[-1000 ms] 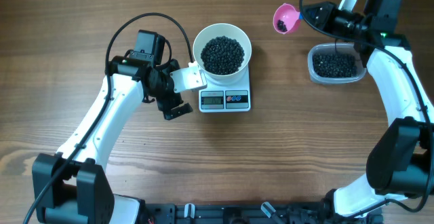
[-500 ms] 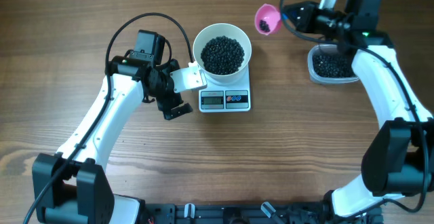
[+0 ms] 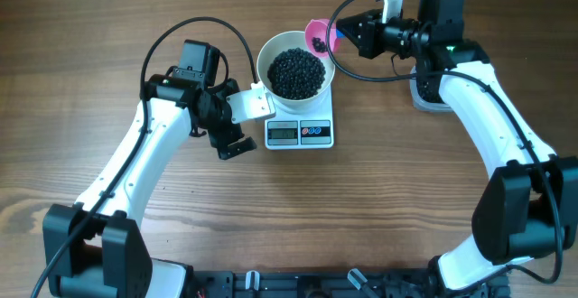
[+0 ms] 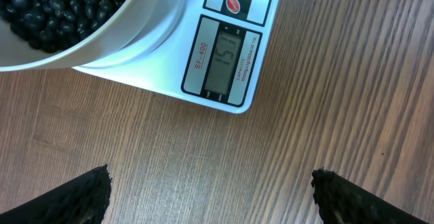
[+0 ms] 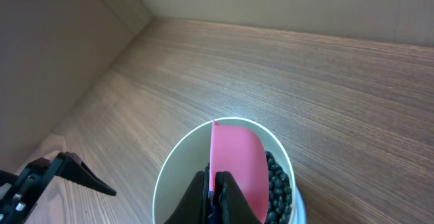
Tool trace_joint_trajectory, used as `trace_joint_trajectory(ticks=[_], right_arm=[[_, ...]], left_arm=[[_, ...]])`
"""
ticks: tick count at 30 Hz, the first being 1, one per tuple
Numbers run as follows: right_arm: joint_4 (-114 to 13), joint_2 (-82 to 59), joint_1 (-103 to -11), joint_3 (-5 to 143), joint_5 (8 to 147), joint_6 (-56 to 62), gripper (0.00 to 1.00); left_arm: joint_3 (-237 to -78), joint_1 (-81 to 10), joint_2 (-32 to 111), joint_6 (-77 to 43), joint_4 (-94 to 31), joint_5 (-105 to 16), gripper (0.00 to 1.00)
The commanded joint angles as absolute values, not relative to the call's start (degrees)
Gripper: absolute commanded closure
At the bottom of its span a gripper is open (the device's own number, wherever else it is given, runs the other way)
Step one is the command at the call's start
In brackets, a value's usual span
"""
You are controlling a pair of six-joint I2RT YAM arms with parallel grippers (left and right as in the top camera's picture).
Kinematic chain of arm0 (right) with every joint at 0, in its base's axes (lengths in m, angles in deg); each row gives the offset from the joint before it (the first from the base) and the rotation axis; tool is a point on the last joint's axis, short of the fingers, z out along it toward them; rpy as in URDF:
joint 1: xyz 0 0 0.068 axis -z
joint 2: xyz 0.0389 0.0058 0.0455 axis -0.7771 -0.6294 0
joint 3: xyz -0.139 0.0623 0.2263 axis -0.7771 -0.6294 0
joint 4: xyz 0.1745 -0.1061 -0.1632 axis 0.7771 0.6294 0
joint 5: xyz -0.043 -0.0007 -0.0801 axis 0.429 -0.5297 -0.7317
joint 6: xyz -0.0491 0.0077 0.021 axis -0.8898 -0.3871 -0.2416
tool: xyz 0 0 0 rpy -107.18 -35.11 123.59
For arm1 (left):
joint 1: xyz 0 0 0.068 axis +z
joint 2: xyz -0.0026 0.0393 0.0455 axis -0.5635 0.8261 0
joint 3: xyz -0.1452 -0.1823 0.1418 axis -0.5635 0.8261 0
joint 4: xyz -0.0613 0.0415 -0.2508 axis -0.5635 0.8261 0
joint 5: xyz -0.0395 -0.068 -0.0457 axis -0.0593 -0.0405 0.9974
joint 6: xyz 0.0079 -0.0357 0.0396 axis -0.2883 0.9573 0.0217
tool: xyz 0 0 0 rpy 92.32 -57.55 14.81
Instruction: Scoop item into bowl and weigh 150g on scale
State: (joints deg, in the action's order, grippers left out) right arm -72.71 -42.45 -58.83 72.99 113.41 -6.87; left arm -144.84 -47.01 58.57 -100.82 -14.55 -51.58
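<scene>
The scale's display point(image 4: 223, 60) shows more than 150g while the pink scoop is at the bowl's rim, so next my right gripper dips back into the bowl's black beads point(image 3: 295, 74) to take some out.
The white bowl point(image 3: 264, 56) stands on the small white scale point(image 3: 300, 133), holding a heap of tiny black beads point(image 3: 296, 72). My right gripper point(image 3: 343, 34) is shut on the handle of a pink scoop point(image 3: 319, 34), which hangs over the bowl's far right rim with a few beads in it. In the right wrist view the scoop point(image 5: 237, 166) stands on edge above the bowl point(image 5: 173, 166) and beads point(image 5: 278, 183). My left gripper point(image 3: 237, 131) is wide open and empty just left of the scale. Its view shows the display point(image 4: 224, 61), which seems to read 151.
A clear plastic tub point(image 3: 419, 92) sits right of the bowl, mostly hidden under my right arm. Cables loop above both arms. Bare wooden table point(image 4: 203, 149) lies between the left fingertips point(image 4: 88, 190).
My right arm has swung left, carrying the pink scoop from beside the tub to over the bowl's rim. The left arm and the scale have not moved.
</scene>
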Motion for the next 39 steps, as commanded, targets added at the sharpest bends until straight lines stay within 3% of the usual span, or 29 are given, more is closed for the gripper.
trace_joint_trajectory(ticks=[1,10,22,33,39], right_arm=[[-73.0,-41.9,-59.0,74.2,114.8,-8.1,0.96],[-73.3,-41.9,-58.7,74.2,114.8,-7.8,0.96],[-73.5,-41.9,-47.0,74.2,123.4,10.4,0.96],[-74.9,-41.9,-46.8,74.2,123.1,9.6,0.96],[-76.1,-41.9,-54.2,74.2,123.0,-1.4,0.96]], left_arm=[[-145.3,-47.3,58.4,-101.9,-14.5,-50.9,0.00],[-145.3,-47.3,58.4,-101.9,-14.5,-50.9,0.00],[-145.3,-47.3,58.4,-101.9,-14.5,-50.9,0.00],[-145.3,-47.3,58.4,-101.9,-14.5,-50.9,0.00],[-145.3,-47.3,58.4,-101.9,-14.5,-50.9,0.00]])
